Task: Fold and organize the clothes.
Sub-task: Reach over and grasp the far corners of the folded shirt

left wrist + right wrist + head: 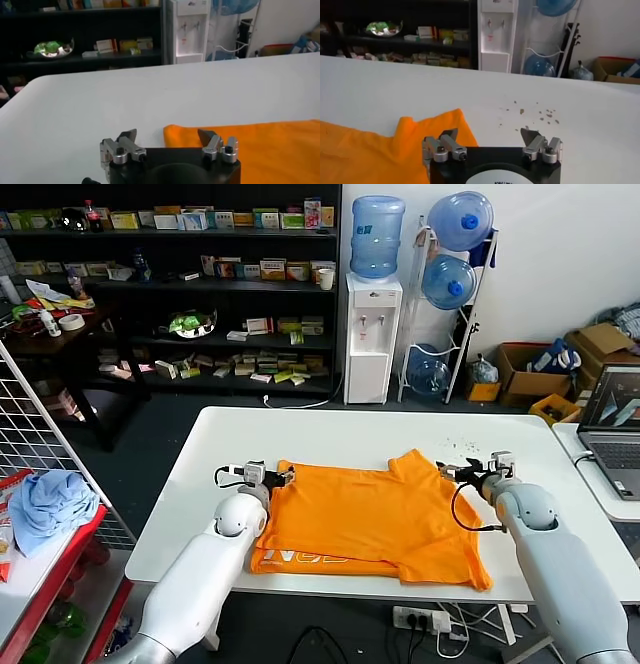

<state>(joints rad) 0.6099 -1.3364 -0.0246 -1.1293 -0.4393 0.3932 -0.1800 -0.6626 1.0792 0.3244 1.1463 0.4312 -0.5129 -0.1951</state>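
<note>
The sleeve's edge (467,126) is off to the side of the right gripper's open fingers, so the right gripper needs to move in and pinch that edge before it makes the fold.
The orange T-shirt (375,519) lies flat on the white table (330,434), folded over itself, with faint white lettering near its front left edge. My left gripper (283,477) is open at the shirt's far left corner; in the left wrist view the gripper (168,136) has the orange corner (250,145) between its spread fingers. My right gripper (452,472) is open at the shirt's far right sleeve; in the right wrist view the gripper (490,134) has the sleeve tip (432,125) by one finger.
A laptop (615,424) sits on a side table at the right. A light blue cloth bundle (45,504) lies on a red rack at the left. Small dark crumbs (530,110) dot the table beyond the right gripper. Shelves and water bottles stand behind.
</note>
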